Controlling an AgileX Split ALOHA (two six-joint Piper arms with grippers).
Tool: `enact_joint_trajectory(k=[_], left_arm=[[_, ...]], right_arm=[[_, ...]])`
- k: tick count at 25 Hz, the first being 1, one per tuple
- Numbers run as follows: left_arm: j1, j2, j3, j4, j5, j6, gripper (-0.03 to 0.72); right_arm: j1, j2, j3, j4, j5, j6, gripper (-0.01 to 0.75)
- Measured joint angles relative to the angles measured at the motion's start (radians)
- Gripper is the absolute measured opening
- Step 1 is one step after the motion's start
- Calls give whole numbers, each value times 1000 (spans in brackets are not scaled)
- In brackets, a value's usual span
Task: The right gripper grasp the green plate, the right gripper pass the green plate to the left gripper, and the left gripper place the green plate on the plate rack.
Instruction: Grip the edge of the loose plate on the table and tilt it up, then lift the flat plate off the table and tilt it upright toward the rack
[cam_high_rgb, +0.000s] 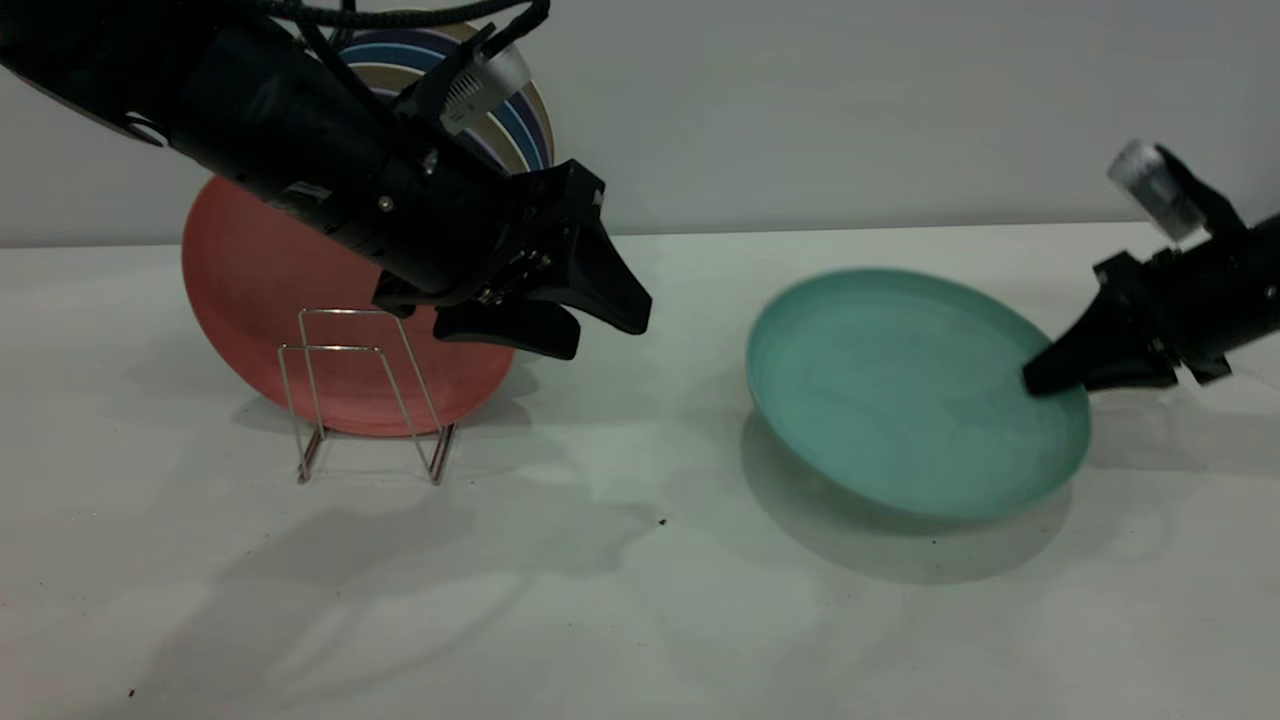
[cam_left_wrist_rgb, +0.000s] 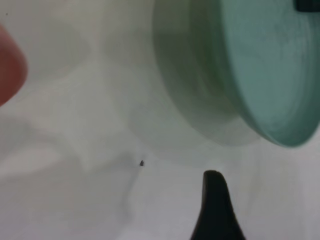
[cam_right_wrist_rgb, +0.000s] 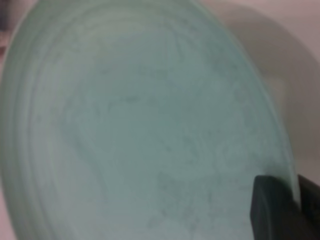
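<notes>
Next, I raise the green plate's free rim (cam_high_rgb: 755, 350) with my right gripper into my left gripper's open fingers (cam_high_rgb: 608, 338), since it is low and short of my left gripper.
The green plate (cam_high_rgb: 900, 390) is tilted, its right rim raised off the white table and its near edge low. My right gripper (cam_high_rgb: 1040, 380) is shut on that right rim; in the right wrist view its fingers (cam_right_wrist_rgb: 272, 210) clamp the rim of the plate (cam_right_wrist_rgb: 140, 130). My left gripper (cam_high_rgb: 608, 335) is open and empty, hovering above the table between the plate rack (cam_high_rgb: 360, 395) and the green plate, apart from both. The left wrist view shows one of its fingers (cam_left_wrist_rgb: 216, 210) and the green plate (cam_left_wrist_rgb: 265, 75) ahead of it.
A salmon-pink plate (cam_high_rgb: 250, 290) stands leaning in the wire rack; it also shows at the edge of the left wrist view (cam_left_wrist_rgb: 7, 65). Dark blue striped plates (cam_high_rgb: 520, 125) stand behind the left arm. The white table (cam_high_rgb: 600, 600) spreads in front.
</notes>
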Motion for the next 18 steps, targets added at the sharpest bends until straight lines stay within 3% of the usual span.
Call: enact_joint_trajectory(k=[13, 18], left_arm=[[-94, 0, 0, -83, -121, 30, 545], [-96, 0, 0, -85, -144, 30, 473]], right_arm=[[114, -51, 0, 28, 100, -37, 14], [123, -52, 0, 65, 147, -62, 14]])
